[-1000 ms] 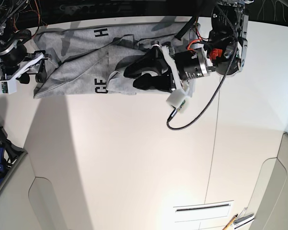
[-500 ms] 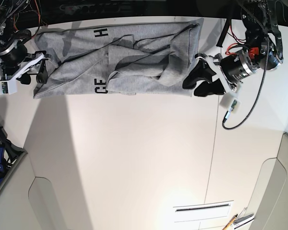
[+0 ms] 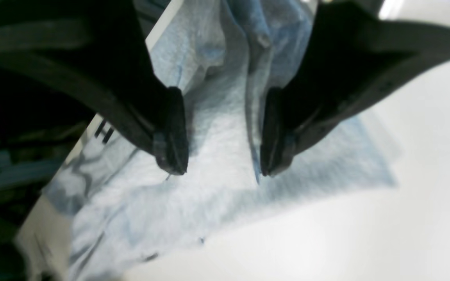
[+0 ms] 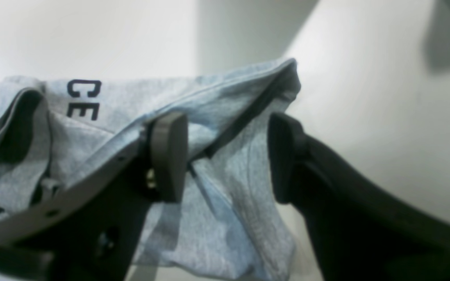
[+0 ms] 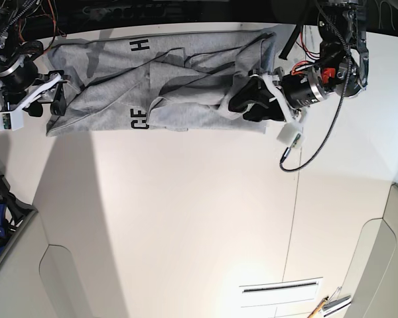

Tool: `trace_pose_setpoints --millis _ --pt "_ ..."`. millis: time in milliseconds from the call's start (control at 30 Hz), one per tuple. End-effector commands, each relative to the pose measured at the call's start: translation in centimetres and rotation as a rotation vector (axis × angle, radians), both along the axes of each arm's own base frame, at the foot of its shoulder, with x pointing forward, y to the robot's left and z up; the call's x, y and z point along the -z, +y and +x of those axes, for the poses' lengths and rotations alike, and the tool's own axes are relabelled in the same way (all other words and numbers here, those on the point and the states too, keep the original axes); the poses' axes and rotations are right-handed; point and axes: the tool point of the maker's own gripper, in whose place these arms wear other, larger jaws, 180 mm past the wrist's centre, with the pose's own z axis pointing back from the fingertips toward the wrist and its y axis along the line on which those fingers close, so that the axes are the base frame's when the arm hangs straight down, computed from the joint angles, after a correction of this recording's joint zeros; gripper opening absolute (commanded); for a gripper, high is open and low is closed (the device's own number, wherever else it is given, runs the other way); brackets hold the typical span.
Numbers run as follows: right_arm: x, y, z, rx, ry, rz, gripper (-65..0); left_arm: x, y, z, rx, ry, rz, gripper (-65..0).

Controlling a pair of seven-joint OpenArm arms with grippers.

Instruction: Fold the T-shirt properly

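Observation:
A raised fold of the T-shirt [image 5: 213,93] is bunched over the T-shirt's end. My left gripper should pull it inward toward the black letters [image 5: 139,118] and flatten that end first.
The heather-grey T-shirt [image 5: 186,79] lies crumpled in a wide band along the table's far edge, with black letters "CE" [image 5: 139,119] and "H" showing. My left gripper [image 5: 242,106] is over the shirt's right end. In the left wrist view it [image 3: 219,171] is open, with a raised fold of cloth [image 3: 248,78] between its fingers. My right gripper [image 5: 56,99] is at the shirt's left end. In the right wrist view it [image 4: 225,121] is open, with the shirt's edge [image 4: 248,105] lying between the two pads.
A black cable [image 5: 312,152] hangs from the left arm over the white table [image 5: 186,218]. A grey bin [image 5: 3,225] with blue items stands at the left edge. A slotted plate [image 5: 278,288] and a pen [image 5: 322,306] are at the front right.
My left gripper first pulled off the shirt to the right, then came back left onto the shirt's right end. The right arm has not moved.

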Motion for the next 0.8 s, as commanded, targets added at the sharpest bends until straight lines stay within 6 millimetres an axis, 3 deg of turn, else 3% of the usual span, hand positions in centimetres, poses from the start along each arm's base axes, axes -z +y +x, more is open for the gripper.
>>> trace_pose_setpoints --millis 0,100,133,267,433,600,767 --pt "-1.2 -0.1 0.7 -0.003 -0.051 -0.004 -32.5 -1.0 -0.3 1.0 0.000 -0.041 -0.014 -31.9" --pt "-1.2 -0.1 0.7 -0.003 -0.050 -0.004 -32.5 -1.2 -1.2 1.2 0.029 -0.050 -0.017 -32.5" --pt "-1.2 -0.1 0.7 -0.003 -0.050 -0.005 -32.5 -1.3 -1.3 1.2 0.030 -0.051 -0.022 -35.4" --pt "-1.2 -0.1 0.7 -0.003 -0.051 -0.005 -32.5 -1.8 -2.0 0.6 0.059 -0.026 -0.071 -65.0" --pt "-1.2 -0.1 0.7 -0.002 -0.050 -0.005 -32.5 -4.4 -4.3 -2.1 0.158 -0.036 -0.219 -65.0" --pt "-1.2 -0.1 0.7 -0.002 -0.050 -0.006 -32.5 -7.0 -5.4 -3.8 0.198 -0.085 -0.258 -65.0" --pt "-1.2 -0.1 0.7 -0.002 -0.050 -0.005 -32.5 -7.4 -6.9 -4.6 0.249 -0.092 -0.266 -65.0"
